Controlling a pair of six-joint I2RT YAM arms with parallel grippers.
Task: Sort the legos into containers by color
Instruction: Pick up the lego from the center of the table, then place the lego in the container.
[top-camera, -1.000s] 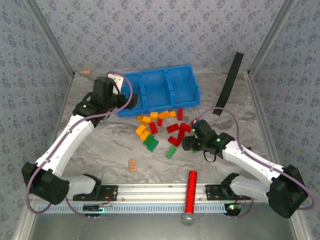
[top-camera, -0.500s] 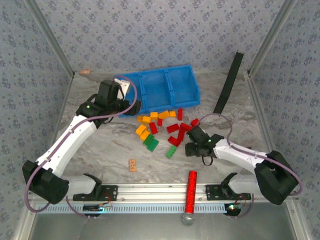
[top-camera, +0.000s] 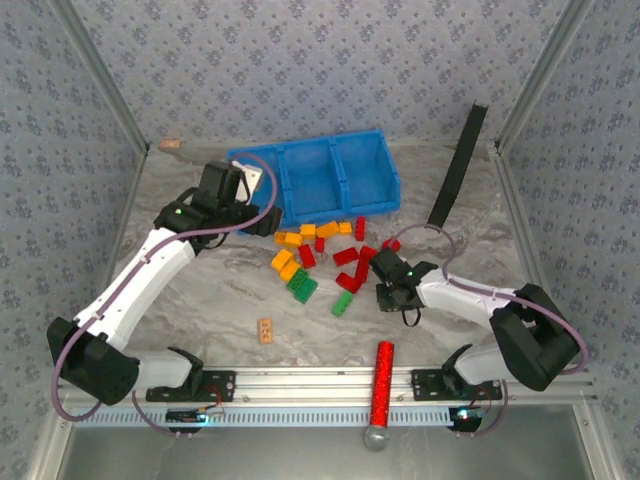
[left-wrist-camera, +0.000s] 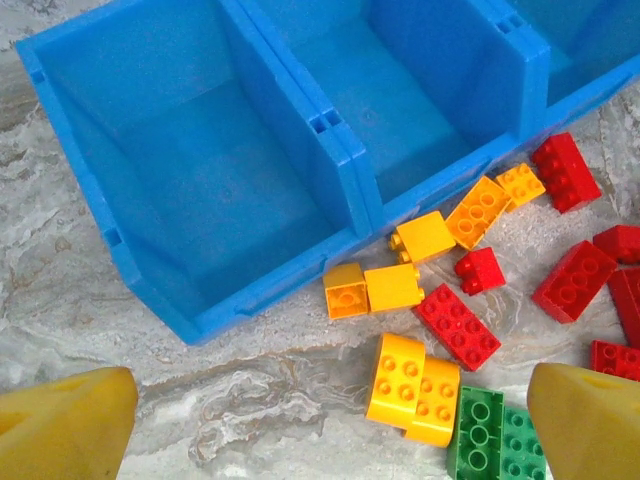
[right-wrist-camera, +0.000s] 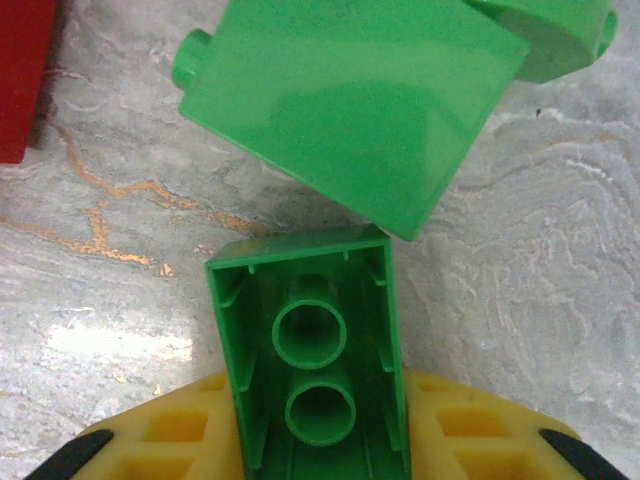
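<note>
The lone green lego's long sides (top-camera: 342, 304) are free of the red legos, so my left gripper should keep going toward that lego, open, and close across its width.
Red, yellow-orange and green legos (top-camera: 320, 255) lie scattered on the marble table in front of the three joined blue containers (top-camera: 330, 170). My right gripper (top-camera: 388, 293) is low at the pile's right edge, shut on a green lego (right-wrist-camera: 310, 370). That lego's hollow underside faces the wrist camera, between the yellow fingers (right-wrist-camera: 150, 440). A second green lego (right-wrist-camera: 350, 100) lies just beyond it, touching its far end. My left gripper (left-wrist-camera: 330, 420) hangs open over the table by the left container (left-wrist-camera: 345, 165), with yellow legos (left-wrist-camera: 415, 385) below and nothing between its fingers.
A flat tan block (top-camera: 265, 329) lies alone toward the front. A red glittery cylinder (top-camera: 381, 385) rests across the metal rail at the near edge. A black strip (top-camera: 458, 165) leans at the back right. Patterned walls close in both sides.
My right gripper has slid a little toward the front and closer to the table, and has closed onto the green lego. The left gripper has shifted slightly along the front of the left container, still open.
</note>
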